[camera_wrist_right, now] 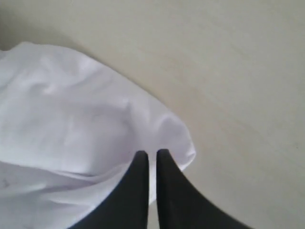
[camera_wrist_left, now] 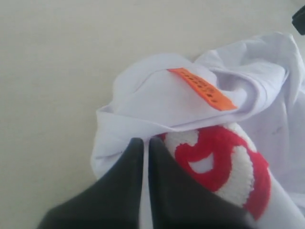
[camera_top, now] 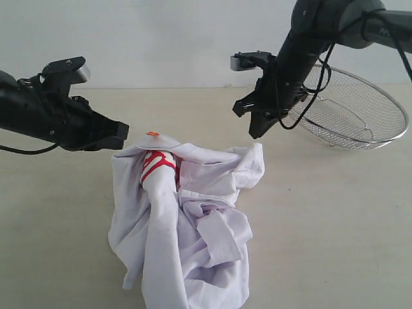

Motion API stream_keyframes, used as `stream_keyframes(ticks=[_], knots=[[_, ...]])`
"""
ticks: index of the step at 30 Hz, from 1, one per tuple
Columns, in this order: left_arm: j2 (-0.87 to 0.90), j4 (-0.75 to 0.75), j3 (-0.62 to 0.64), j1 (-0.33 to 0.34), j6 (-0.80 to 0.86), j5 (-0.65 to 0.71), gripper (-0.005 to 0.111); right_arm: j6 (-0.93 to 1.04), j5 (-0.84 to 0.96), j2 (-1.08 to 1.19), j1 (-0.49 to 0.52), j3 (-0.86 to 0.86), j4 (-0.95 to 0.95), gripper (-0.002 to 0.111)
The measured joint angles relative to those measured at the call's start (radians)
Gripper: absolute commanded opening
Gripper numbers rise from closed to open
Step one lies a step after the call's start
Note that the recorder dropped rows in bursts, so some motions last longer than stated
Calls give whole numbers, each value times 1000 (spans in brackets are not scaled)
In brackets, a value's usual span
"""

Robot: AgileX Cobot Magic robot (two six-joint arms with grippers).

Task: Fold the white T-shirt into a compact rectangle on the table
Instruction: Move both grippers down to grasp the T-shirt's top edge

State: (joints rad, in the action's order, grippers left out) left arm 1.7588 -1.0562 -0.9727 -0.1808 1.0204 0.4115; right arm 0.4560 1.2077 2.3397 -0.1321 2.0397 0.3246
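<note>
My left gripper is to take the T-shirt's shoulder and, together with my right gripper, lift and spread it before folding, because I see the T-shirt's red lettering bunched below its collar.
The white T-shirt lies in a crumpled heap in the middle of the table. Its orange neck tag sits at the far top of the heap, with the red lettering bunched just below. My left gripper is shut, its tips at the shirt's far left edge beside the collar. The left wrist view shows the gripper closed over the cloth, near the tag and lettering. My right gripper hangs shut just above the shirt's far right corner. In its wrist view the gripper overlaps the shirt's edge.
A round silver wire-mesh basket stands at the back right, behind the right arm, whose cable hangs in front of it. A light grey wall closes the far side. Bare tabletop lies left and right of the shirt.
</note>
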Motion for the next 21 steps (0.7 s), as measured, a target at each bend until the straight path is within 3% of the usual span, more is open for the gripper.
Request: stream_keyframes(ticks=[2,4,5,6,7,8,9,11,17,21], knots=[[7,0,-15,0,71,36,4,38,4,-29,-13,0,1,1],[11,4,-38,0,200,101,5,79,5,-71,-19,0,27,18],[11,12,-43,0,218,114,8,92,5,-80,-19,0,41,38],[11,32,-47,-2,225,127,12,110,5,-88,-19,0,82,45],[11,54,-47,-2,225,127,25,114,7,-88,-20,0,96,57],[11,105,-47,-2,214,127,33,126,8,-88,-31,0,99,58],[11,133,-47,-2,204,127,49,132,8,-88,-39,0,99,58],[11,191,-47,-2,179,112,67,165,8,-88,-72,0,95,58],[34,209,-51,-2,167,-27,68,180,-69,-87,-166,0,-15,58],[74,211,-51,-2,167,-31,68,173,-72,-42,-170,0,-37,58]])
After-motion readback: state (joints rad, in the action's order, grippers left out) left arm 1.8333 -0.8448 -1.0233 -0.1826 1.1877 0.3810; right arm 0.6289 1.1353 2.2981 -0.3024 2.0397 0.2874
